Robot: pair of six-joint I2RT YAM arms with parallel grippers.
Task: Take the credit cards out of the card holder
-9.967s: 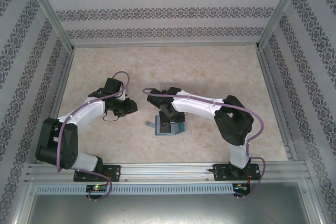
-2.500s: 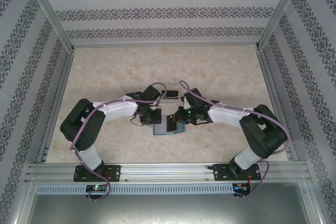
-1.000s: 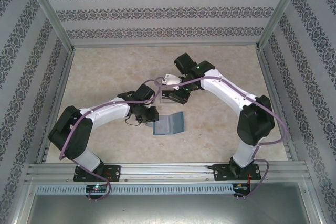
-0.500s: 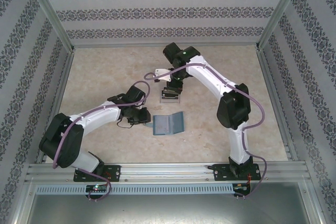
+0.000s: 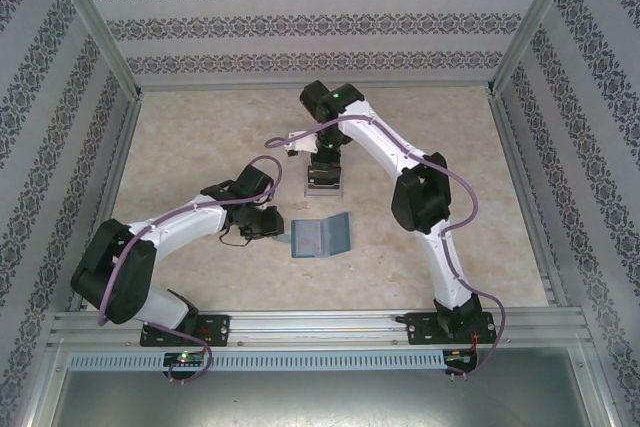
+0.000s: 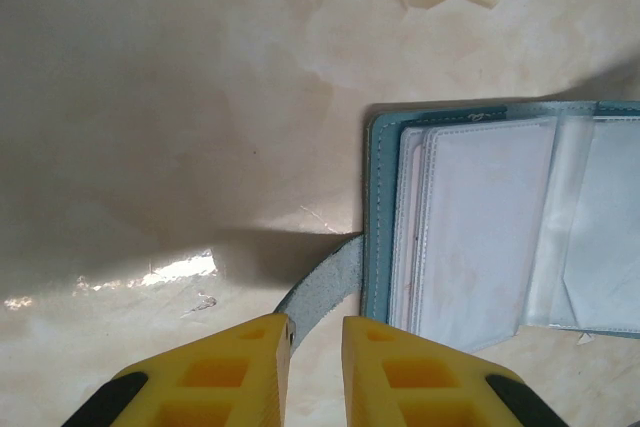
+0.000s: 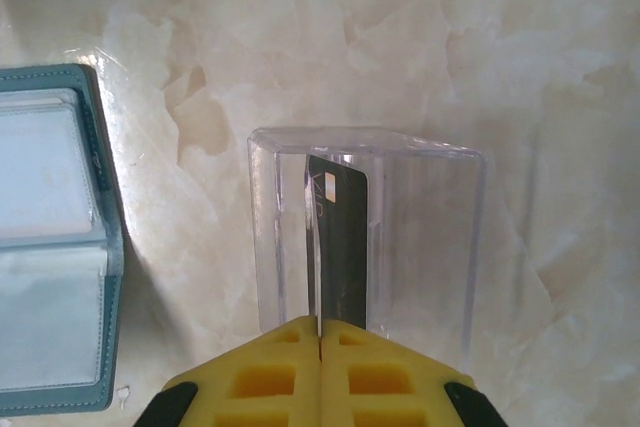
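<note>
The held credit card is hanging edge-on between the sides of the clear tray, so my right gripper should keep going down until the card is inside the clear tray, then let go.
The teal card holder lies open on the table, its pale inner panels facing up. Its side tab curves down to my left gripper. The jaws stand a little apart with bare table in the gap. The tab's end is hidden behind the left fingertip. My left gripper sits at the holder's left edge. My right gripper is shut on a dark credit card, held edge-on over the clear tray. Seen from above, the right gripper hangs behind the holder.
The clear tray lies just behind the holder. The holder shows left of the tray in the right wrist view. Patterned walls and metal posts ring the marble table. The right arm arches over the middle-right of the table.
The right arm has swung back and to the left, bringing the dark card over the clear tray. The left gripper has moved to the holder's tab, and the holder has not moved.
</note>
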